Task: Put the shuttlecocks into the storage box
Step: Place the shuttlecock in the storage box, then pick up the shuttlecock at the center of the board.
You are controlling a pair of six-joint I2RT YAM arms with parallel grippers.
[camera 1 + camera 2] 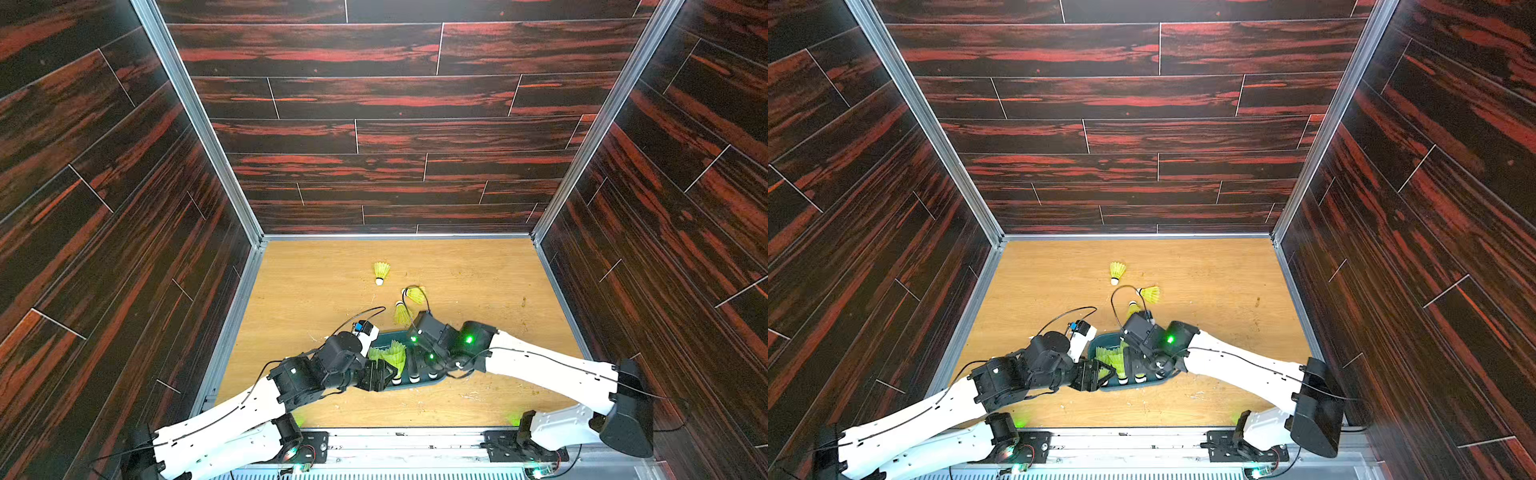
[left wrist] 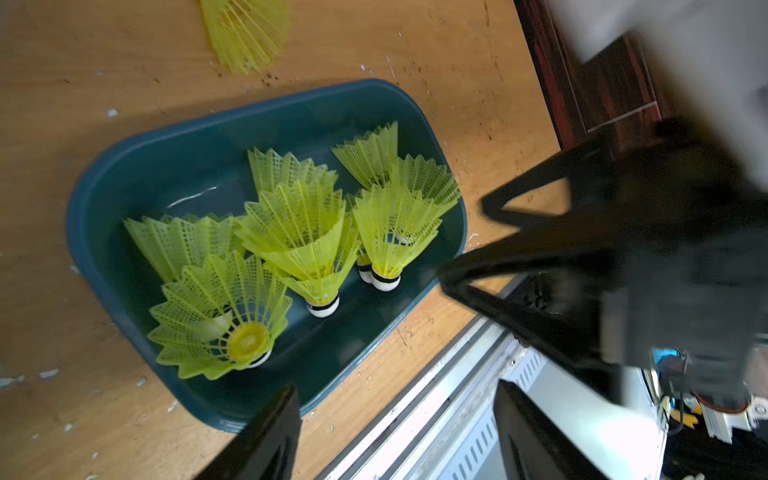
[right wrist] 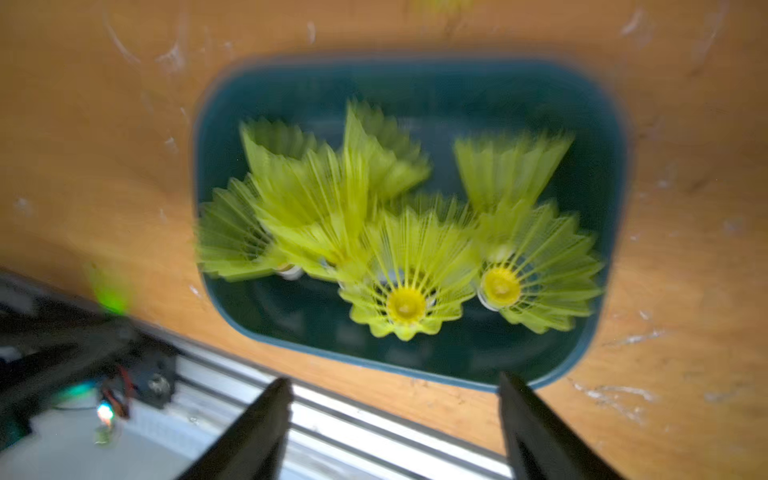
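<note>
The farthest shuttlecock (image 1: 381,270) lies clear of its neighbours with its white tip (image 1: 380,281) toward the box, so the robot's left gripper should keep reaching until its fingers straddle that tip.
The teal storage box (image 2: 124,153) (image 3: 415,70) sits near the table's front edge and holds several yellow-green shuttlecocks (image 2: 299,232) (image 3: 407,266). Some of them stand on their white tips and others lean. Three more shuttlecocks lie on the table beyond the box in both top views (image 1: 381,272) (image 1: 414,294) (image 1: 401,312) (image 1: 1117,271). My left gripper (image 2: 395,390) (image 1: 380,374) hovers open by the box's near left corner with nothing between its fingers. My right gripper (image 3: 395,382) (image 2: 465,245) hangs open over the box's near rim and is also empty.
A metal rail (image 2: 415,407) (image 3: 374,415) runs along the table's front edge just behind both grippers. Dark wood-pattern walls (image 1: 395,124) enclose the table on three sides. Both arms crowd over the box (image 1: 382,332), and pale crumbs dot the tabletop (image 1: 473,397).
</note>
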